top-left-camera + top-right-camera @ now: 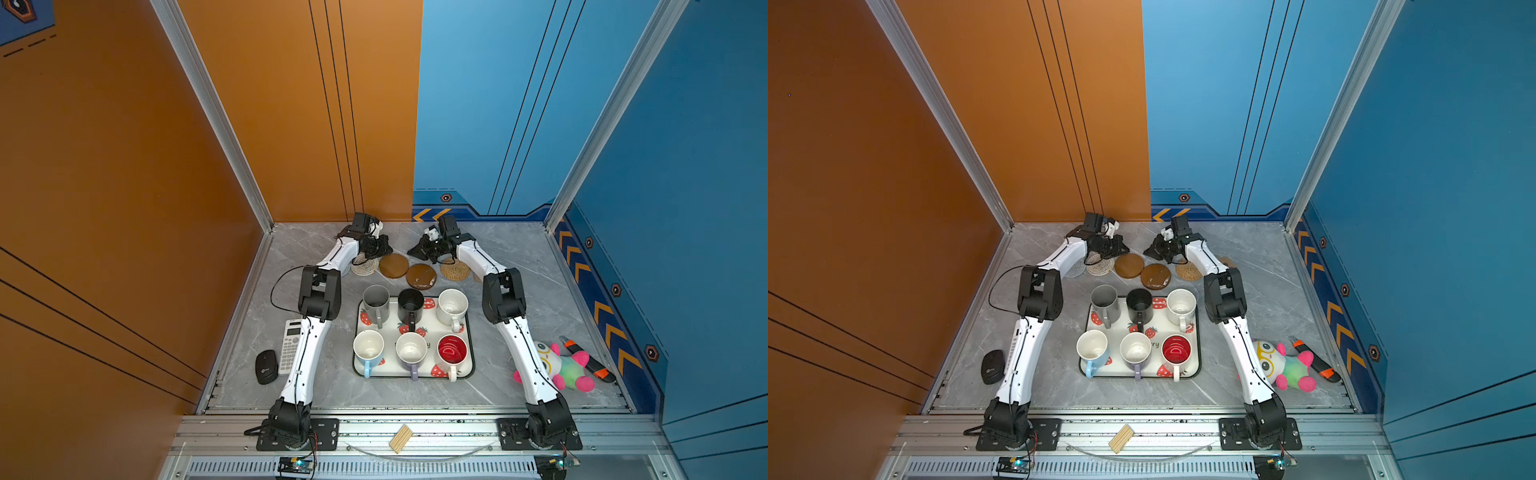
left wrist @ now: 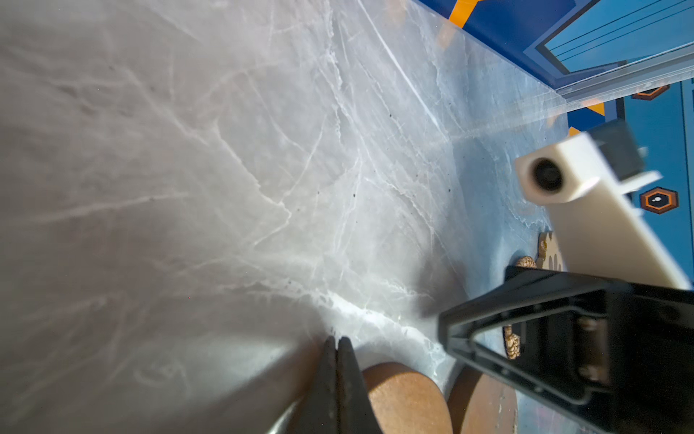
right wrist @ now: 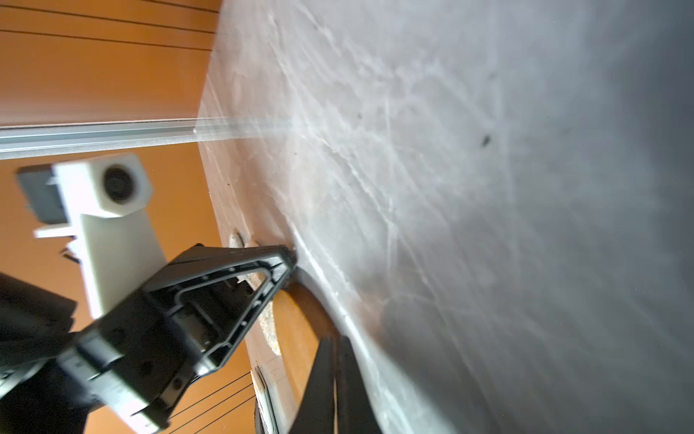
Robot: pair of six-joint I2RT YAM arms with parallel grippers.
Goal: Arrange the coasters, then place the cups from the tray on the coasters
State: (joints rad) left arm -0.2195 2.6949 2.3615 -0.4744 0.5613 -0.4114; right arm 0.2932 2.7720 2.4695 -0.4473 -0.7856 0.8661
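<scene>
I should bring my left gripper and right gripper round to its tray side [image 1: 421, 289] and push back the wooden disc [image 1: 421, 276], as it sticks out by the rattan toward the tray.
The white strawberry tray [image 1: 399, 376] holds all six cups: tall grey [image 1: 376, 303], black [image 1: 410, 305], speckled white [image 1: 452, 307], blue [image 1: 368, 351], lilac [image 1: 411, 351] and red-inside [image 1: 452, 353]. Behind it the coasters lie in a row: grey woven [image 1: 1074, 269] under the left arm, cream woven [image 1: 365, 265], two wooden discs [image 1: 393, 266] [image 1: 421, 276], tan rattan [image 1: 455, 269] and the paw print [image 1: 1225, 262], partly hidden. My left gripper [image 1: 390, 250] and right gripper [image 1: 409, 252] point at each other just behind the discs. Both are shut and hold nothing.
A calculator [image 1: 291, 345] and a black mouse [image 1: 266, 365] lie left of the left arm. A plush toy [image 1: 565, 365] and an orange-black cutter [image 1: 586, 359] lie at the right. The back wall stands close behind both grippers. A wooden block [image 1: 400, 437] rests on the front rail.
</scene>
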